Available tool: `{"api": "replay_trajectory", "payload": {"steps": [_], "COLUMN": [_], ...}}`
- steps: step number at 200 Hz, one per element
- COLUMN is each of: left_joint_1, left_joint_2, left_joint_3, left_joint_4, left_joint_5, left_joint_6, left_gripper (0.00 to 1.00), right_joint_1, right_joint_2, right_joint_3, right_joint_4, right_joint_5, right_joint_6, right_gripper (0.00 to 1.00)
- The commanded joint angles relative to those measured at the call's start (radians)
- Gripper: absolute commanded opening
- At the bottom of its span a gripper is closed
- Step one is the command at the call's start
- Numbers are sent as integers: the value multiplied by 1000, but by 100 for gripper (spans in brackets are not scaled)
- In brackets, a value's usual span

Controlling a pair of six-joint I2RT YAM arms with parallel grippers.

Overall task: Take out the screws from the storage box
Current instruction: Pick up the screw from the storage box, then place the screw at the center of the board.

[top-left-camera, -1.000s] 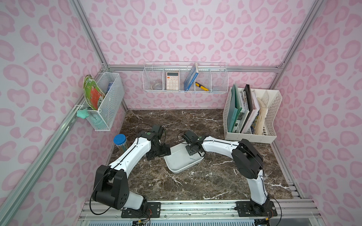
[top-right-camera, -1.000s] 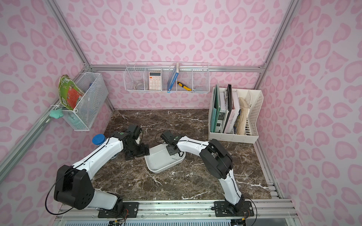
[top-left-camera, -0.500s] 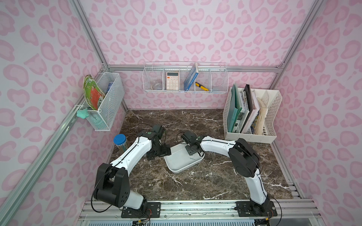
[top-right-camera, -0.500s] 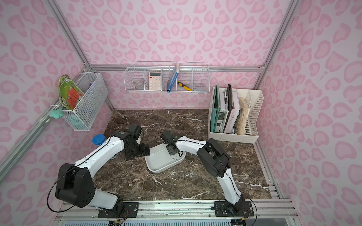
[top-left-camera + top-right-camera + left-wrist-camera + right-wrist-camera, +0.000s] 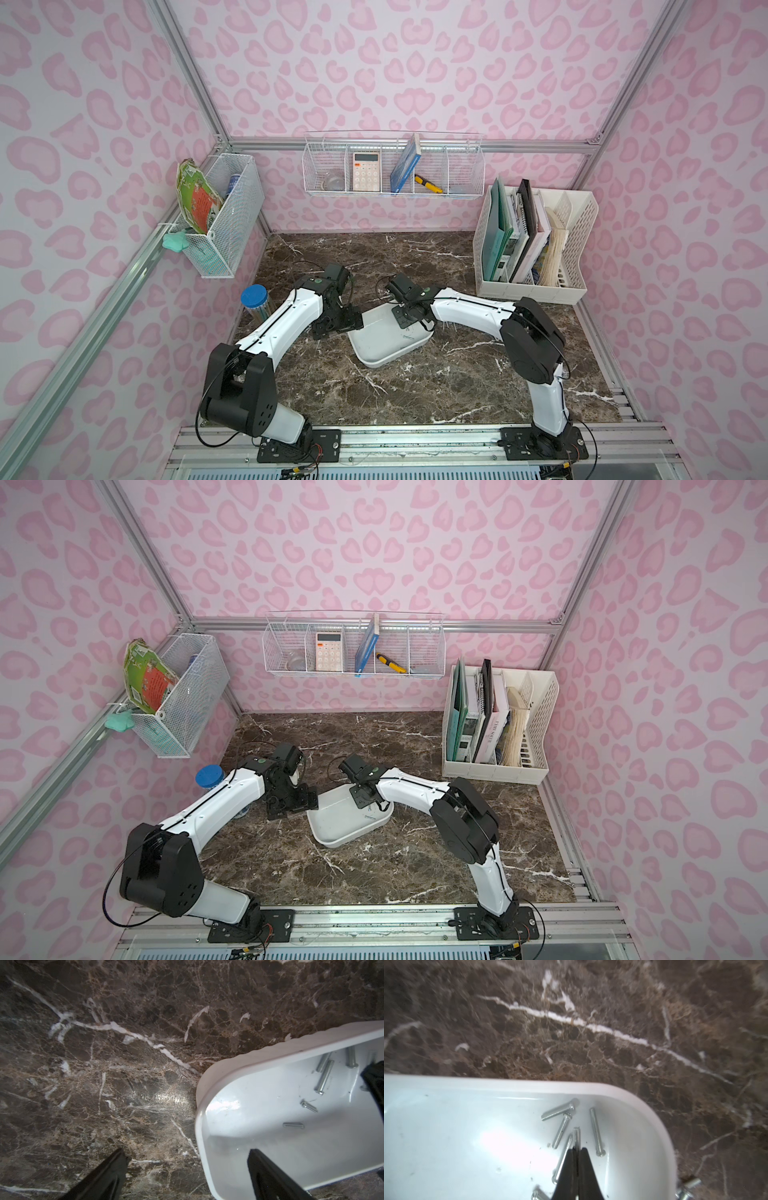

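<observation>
A screw (image 5: pixel 576 1138) is pinched by its end in my right gripper's fingers, so I keep carrying it over the box's rim until it gets to the screws (image 5: pixel 688 1188) outside, and let go.
The white storage box (image 5: pixel 386 345) (image 5: pixel 345 825) lies on the marble table between both arms. Several silver screws (image 5: pixel 560 1111) lie near its rounded corner, and more screws (image 5: pixel 324 1076) show in the left wrist view. My right gripper (image 5: pixel 577 1149) (image 5: pixel 409 322) is down inside the box, shut on one screw (image 5: pixel 576 1136) whose shaft sticks out past the fingertips. My left gripper (image 5: pixel 187 1159) (image 5: pixel 336 326) is open and straddles the box's end rim (image 5: pixel 199 1109), one finger outside over the table, the other inside. Two screws (image 5: pixel 689 1186) lie on the table just outside the box.
A blue-lidded jar (image 5: pixel 254 299) stands by the left wall behind my left arm. A white file organizer (image 5: pixel 536 245) with books is at the back right. Wire baskets (image 5: pixel 392 166) (image 5: pixel 224 216) hang on the back and left walls.
My right gripper has shut on a screw inside the box, and its elbow shifted slightly right. The left arm and the box have stayed where they were.
</observation>
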Motion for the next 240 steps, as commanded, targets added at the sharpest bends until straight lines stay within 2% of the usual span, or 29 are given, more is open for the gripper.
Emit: {"api": "replay_trajectory", "payload": {"steps": [1,52,102,146,192,240], "left_joint_1": [1,0,1,-1,-1,-1], "left_joint_2": [9,10,12,21,33,32], "left_joint_3": [0,-3,-6,1,5,1], "left_joint_4": [-8,-7,-8,-12,-14,-15], "left_joint_5": [40,40,40,34,34,25], "left_joint_6": [21,18,16,16,17,17], "left_gripper": [95,95,95,95,95,95], "right_joint_1": [-10,-78,-176,-241,-262,-257], "right_joint_2": [-40,-172,-399,-434,-440,-444], "right_joint_3": [-23,-132,-381,-472,-536,-495], "right_joint_4": [36,70,151,135,191,181], "right_joint_5": [-39,-27,-11,-30,-45,-18], "right_joint_6": [31,120,234,238,216,160], "right_gripper": [2,0,0,0,11,22]}}
